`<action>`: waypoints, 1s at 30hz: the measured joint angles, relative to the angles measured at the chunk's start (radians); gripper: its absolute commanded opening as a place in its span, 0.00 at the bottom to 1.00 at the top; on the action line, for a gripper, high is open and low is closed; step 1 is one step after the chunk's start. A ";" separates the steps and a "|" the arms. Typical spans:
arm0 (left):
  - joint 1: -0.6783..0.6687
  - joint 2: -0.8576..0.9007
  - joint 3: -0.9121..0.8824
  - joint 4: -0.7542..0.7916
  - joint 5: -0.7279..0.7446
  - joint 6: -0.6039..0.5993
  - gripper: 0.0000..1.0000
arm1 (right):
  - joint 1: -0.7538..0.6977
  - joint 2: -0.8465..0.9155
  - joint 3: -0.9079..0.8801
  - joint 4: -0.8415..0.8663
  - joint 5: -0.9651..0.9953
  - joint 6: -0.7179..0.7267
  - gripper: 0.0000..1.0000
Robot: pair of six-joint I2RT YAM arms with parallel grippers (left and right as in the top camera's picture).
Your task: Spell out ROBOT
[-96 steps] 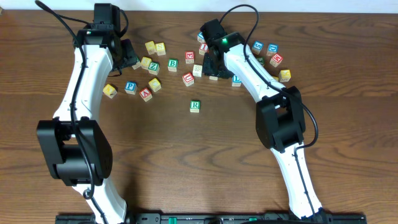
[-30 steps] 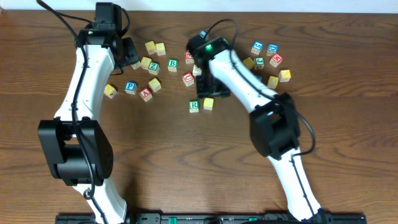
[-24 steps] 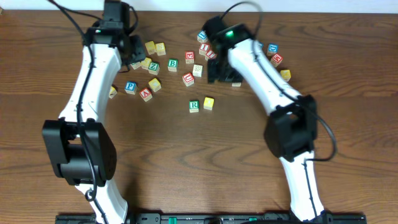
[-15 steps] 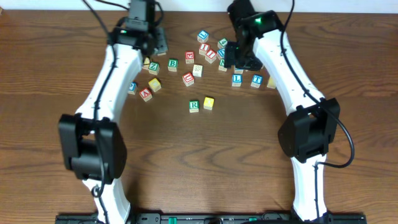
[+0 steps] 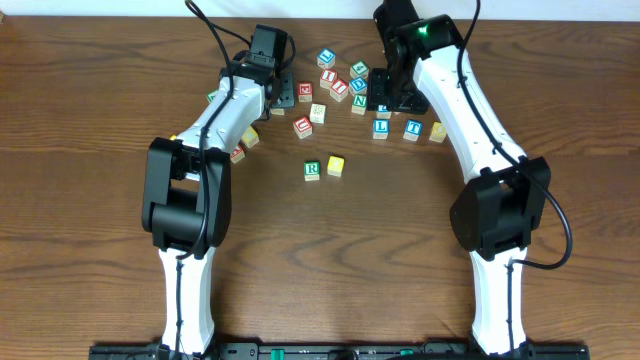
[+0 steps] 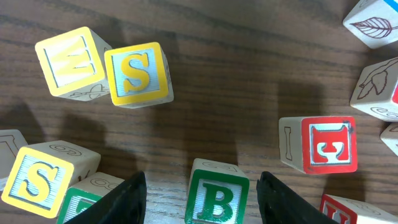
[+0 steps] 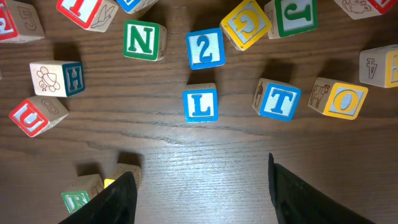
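Observation:
My left gripper should first put the green B block (image 6: 217, 200) next to the yellow block (image 5: 336, 166), because the green B block is under my left gripper and far from my right gripper.
A green R block (image 5: 312, 170) and a yellow block (image 5: 336, 165) stand side by side mid-table; the right wrist view shows them at lower left, R (image 7: 78, 200) and the yellow one (image 7: 125, 177). My left gripper (image 5: 280, 88) is open over the far pile, with a green B block (image 6: 217, 199) between its fingers (image 6: 202, 208), not touching. My right gripper (image 5: 392, 95) is open and empty (image 7: 199, 199) above bare wood, just short of a blue L (image 7: 200, 104), a blue T (image 7: 280, 99) and a yellow O (image 7: 339, 98).
Several letter blocks lie scattered along the far side: two S blocks (image 6: 137, 71) (image 6: 38, 180), a red E (image 6: 326, 144), a green N (image 7: 142, 38), a blue 2 (image 7: 205, 48). A red A block (image 5: 236, 152) lies by the left arm.
A yellow block now stands to the right of R. My right gripper has pulled back to the far pile, open. My left gripper has swung right, over the B block.

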 measured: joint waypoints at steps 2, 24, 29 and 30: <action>0.000 0.000 0.000 0.002 0.000 0.000 0.57 | 0.000 0.000 0.000 0.000 0.000 -0.003 0.64; -0.001 0.072 0.000 0.019 0.043 0.029 0.30 | 0.000 0.000 0.000 -0.001 0.008 -0.007 0.67; -0.001 0.072 0.000 0.019 0.045 0.030 0.30 | 0.000 0.000 0.000 0.014 0.018 -0.012 0.66; -0.001 0.072 0.000 0.018 0.045 0.030 0.30 | 0.000 0.000 0.000 0.025 0.021 -0.013 0.67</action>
